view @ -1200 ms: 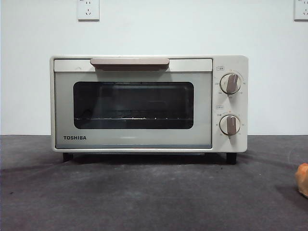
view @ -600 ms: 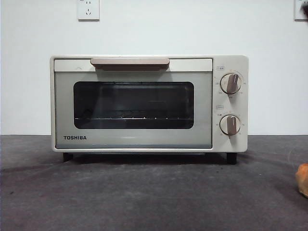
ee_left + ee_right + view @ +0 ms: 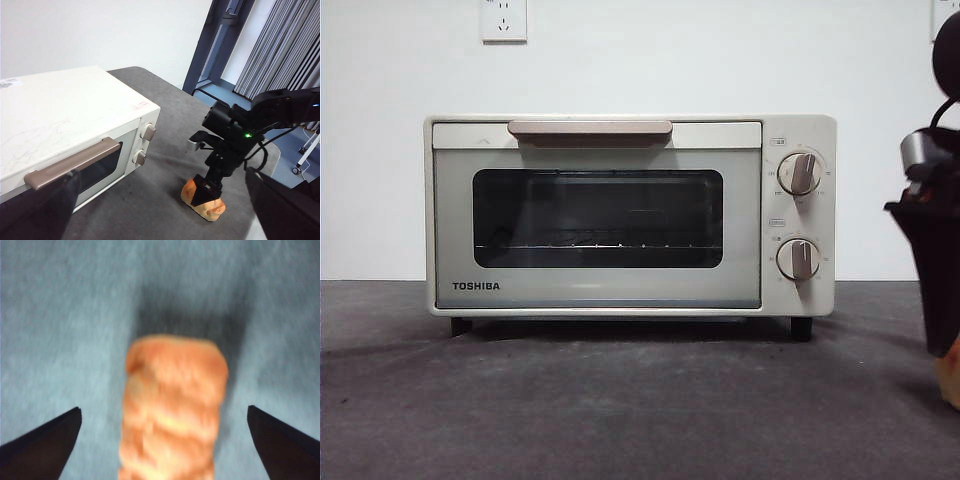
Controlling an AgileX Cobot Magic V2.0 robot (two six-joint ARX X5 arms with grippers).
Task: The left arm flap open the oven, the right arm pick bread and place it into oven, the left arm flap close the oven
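My left gripper is about to pull the oven door [image 3: 598,218], which will swing down flat, since the beige handle [image 3: 590,130] runs along the door's top edge.
The cream-white oven [image 3: 620,215] stands mid-table with its door shut, beige handle [image 3: 589,129] at the top. The golden-orange bread [image 3: 172,410] lies on the grey table to the oven's right; only a sliver of the bread [image 3: 951,380] shows at the front view's right edge. My right gripper [image 3: 162,440] hangs open just above it, one jaw on each side, not touching. In the left wrist view the right gripper [image 3: 205,186] stands over the bread [image 3: 211,208]. My left gripper [image 3: 160,220] is open and holds nothing, high up near the oven's handle [image 3: 75,162].
Two beige knobs [image 3: 799,215] sit on the oven's right panel. A white wall with a socket [image 3: 503,20] stands behind. The table's far edge [image 3: 270,155] drops to a floor with a doorway and blinds beyond.
The right arm has come down into the front view at the right edge and now covers a little of the bread. The oven has not moved.
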